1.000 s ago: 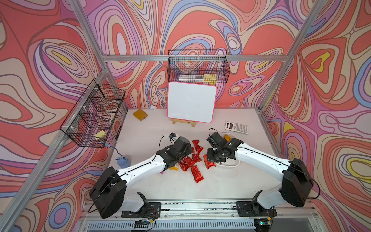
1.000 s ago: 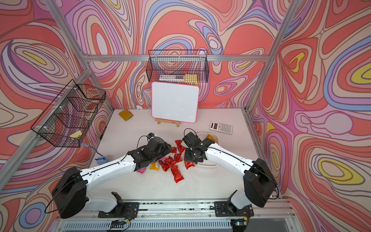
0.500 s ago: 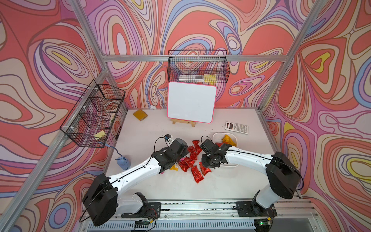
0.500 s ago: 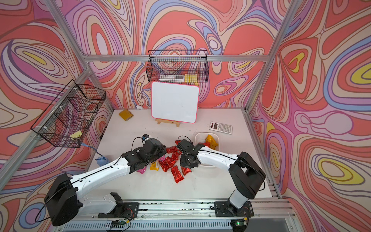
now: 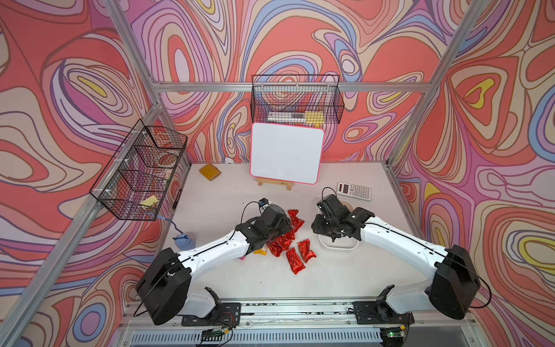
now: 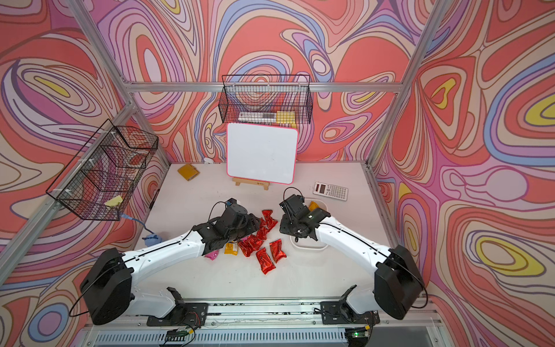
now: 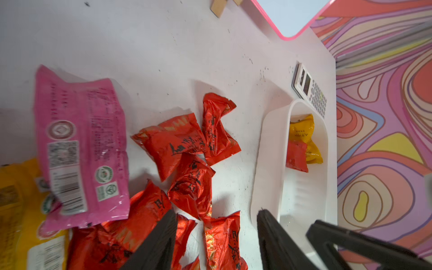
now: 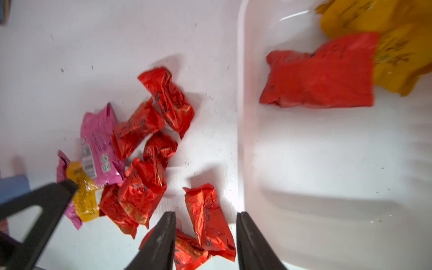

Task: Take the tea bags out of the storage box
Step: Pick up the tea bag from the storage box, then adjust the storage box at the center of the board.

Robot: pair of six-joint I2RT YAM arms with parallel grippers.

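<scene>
A red tea bag [image 8: 321, 75] is still in the storage box, which is unheld, so the robot's left gripper should hold the storage box's rim [image 7: 281, 193] steady while the right gripper lifts that bag out.
Several red tea bags [image 5: 289, 240] lie heaped on the table left of the white storage box [image 5: 339, 247], along with two pink ones [image 7: 79, 145] and a yellow one [image 8: 83, 198]. Inside the storage box [image 7: 268, 152] remain one red tea bag [image 8: 322, 72] and yellow tea bags [image 8: 385, 46] at its far end. My left gripper [image 7: 217, 233] hangs open over the heap, holding nothing. At the box's left rim [image 8: 242, 117] my right gripper [image 8: 205, 233] is open, and a red tea bag [image 8: 208, 217] lies on the table below its jaws.
A calculator [image 5: 354, 191] lies just behind the box. A whiteboard on a wooden stand [image 5: 286, 156] is at the back, with a yellow pad [image 5: 209, 172] at the back left. A blue cloth [image 5: 183, 241] sits by the left edge. Wire baskets [image 5: 138, 177] hang on the walls.
My right gripper swung left to the heap, opened and let a red tea bag drop beside it, then drew back toward the box. The left gripper shifted slightly over the heap.
</scene>
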